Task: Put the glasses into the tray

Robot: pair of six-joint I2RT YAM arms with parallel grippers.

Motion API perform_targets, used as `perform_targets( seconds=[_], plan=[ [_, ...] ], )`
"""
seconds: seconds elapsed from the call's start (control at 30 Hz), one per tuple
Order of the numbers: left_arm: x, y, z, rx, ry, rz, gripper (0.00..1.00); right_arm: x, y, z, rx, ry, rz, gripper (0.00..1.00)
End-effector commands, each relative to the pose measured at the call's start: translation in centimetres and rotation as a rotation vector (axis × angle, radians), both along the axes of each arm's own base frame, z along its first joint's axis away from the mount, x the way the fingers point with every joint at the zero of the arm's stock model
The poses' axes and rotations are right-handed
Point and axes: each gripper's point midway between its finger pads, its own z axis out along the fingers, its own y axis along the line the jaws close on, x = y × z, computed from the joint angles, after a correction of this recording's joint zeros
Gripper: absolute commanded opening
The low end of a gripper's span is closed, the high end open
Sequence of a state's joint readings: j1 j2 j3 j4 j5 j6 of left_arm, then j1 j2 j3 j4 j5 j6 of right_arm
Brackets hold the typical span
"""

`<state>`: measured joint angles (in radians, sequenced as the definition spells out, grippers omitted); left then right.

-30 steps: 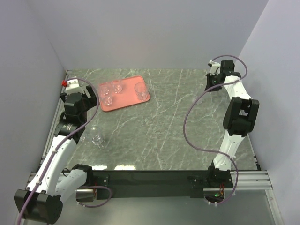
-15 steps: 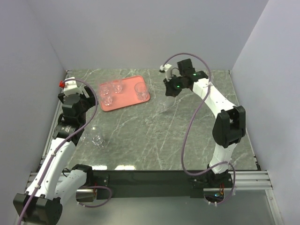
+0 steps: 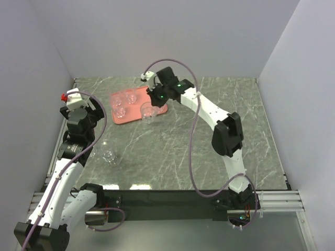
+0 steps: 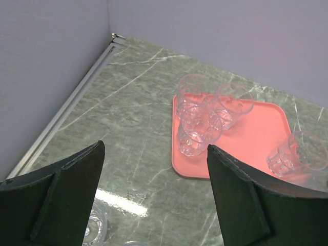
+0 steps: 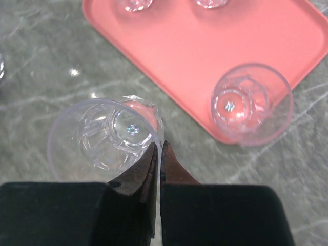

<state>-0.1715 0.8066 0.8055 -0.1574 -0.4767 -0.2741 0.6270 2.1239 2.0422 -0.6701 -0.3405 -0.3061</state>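
I should keep carrying the held glass [image 3: 147, 112] outward with my right gripper until the glass's base rests on the tray, because the glass hangs upright beside the tray's open middle [image 3: 136, 107].
The salmon-red tray [image 3: 137, 109] lies at the back left and shows in the left wrist view [image 4: 251, 136] and the right wrist view [image 5: 205, 46]. Three clear glasses [image 3: 121, 100] stand clustered at its left end [image 4: 205, 110]. Another glass [image 5: 251, 102] stands at its right end. My right gripper [image 3: 152, 106] is shut on the rim of a further glass [image 5: 102, 136], held at the tray's near edge [image 3: 148, 112], mostly over the table. My left gripper [image 4: 154, 205] is open and empty, left of the tray [image 3: 93, 114]. Two glasses [image 3: 108, 155] stand on the table near the left arm.
The left wall with its metal rail [image 4: 66, 115] runs close beside the left gripper. One table glass [image 4: 95, 225] sits just under the left finger. The right arm [image 3: 209, 110] stretches across the back of the marble table [image 3: 209, 151].
My right arm has swung from the far right corner leftwards across the table, bringing a glass to the tray's near edge. My left gripper has drawn back slightly to the left.
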Motion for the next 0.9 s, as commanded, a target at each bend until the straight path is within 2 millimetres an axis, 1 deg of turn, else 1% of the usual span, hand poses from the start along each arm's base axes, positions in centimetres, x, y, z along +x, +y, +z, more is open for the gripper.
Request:
perform_targets(
  seconds=[0.0, 0.03, 0.07, 0.13, 0.17, 0.2, 0.27, 0.3, 0.4, 0.43, 0.5, 0.53, 0.6, 0.63, 0.8, 0.87],
  plan=[
    [-0.1, 0.7, 1.4, 0.012, -0.055, 0.031, 0.86, 3.1, 2.8, 3.3, 0.091, -0.110, -0.139, 0.00],
    [-0.2, 0.7, 1.5, 0.012, -0.059, 0.033, 0.86, 3.5, 3.2, 3.3, 0.106, -0.110, -0.170, 0.00],
    [-0.1, 0.7, 1.5, 0.012, -0.058, 0.030, 0.86, 4.2, 4.2, 3.3, 0.121, -0.131, -0.190, 0.00],
    [-0.1, 0.6, 1.4, 0.014, -0.054, 0.028, 0.86, 5.1, 4.8, 3.4, 0.145, -0.138, -0.235, 0.00],
    [0.0, 0.6, 1.4, 0.015, -0.053, 0.028, 0.86, 5.6, 5.3, 2.3, 0.140, -0.133, -0.249, 0.00],
    [0.0, 0.7, 1.3, 0.015, -0.051, 0.029, 0.86, 6.4, 5.4, 3.1, 0.161, -0.155, -0.285, 0.00],
    [0.0, 0.7, 1.3, 0.017, -0.051, 0.031, 0.86, 7.2, 5.6, 2.6, 0.162, -0.170, -0.316, 0.00],
    [0.0, 0.7, 1.2, 0.017, -0.049, 0.029, 0.86, 7.7, 5.6, 2.7, 0.169, -0.192, -0.338, 0.00],
    [0.0, 0.6, 1.3, 0.014, -0.053, 0.025, 0.86, 8.3, 5.8, 2.2, 0.181, -0.202, -0.357, 0.00],
    [0.0, 0.6, 1.3, 0.014, -0.051, 0.025, 0.86, 8.2, 6.1, 1.7, 0.177, -0.200, -0.352, 0.00],
    [0.0, 0.6, 1.3, 0.014, -0.053, 0.023, 0.86, 8.6, 6.2, 1.4, 0.172, -0.213, -0.364, 0.01],
    [0.0, 0.5, 1.3, 0.014, -0.051, 0.023, 0.86, 8.8, 6.2, 0.9, 0.166, -0.212, -0.368, 0.01],
    [0.0, 0.6, 1.3, 0.014, -0.051, 0.023, 0.86, 8.9, 6.5, 0.7, 0.164, -0.218, -0.367, 0.04],
    [0.0, 0.5, 1.3, 0.014, -0.051, 0.022, 0.86, 8.9, 6.6, 0.2, 0.153, -0.221, -0.370, 0.06],
    [0.1, 0.4, 1.2, 0.010, -0.051, 0.015, 0.86, 9.3, 6.5, -0.6, 0.132, -0.237, -0.369, 0.07],
    [0.1, 0.4, 1.2, 0.011, -0.051, 0.016, 0.86, 9.3, 6.6, -1.2, 0.121, -0.237, -0.364, 0.10]
  ],
)
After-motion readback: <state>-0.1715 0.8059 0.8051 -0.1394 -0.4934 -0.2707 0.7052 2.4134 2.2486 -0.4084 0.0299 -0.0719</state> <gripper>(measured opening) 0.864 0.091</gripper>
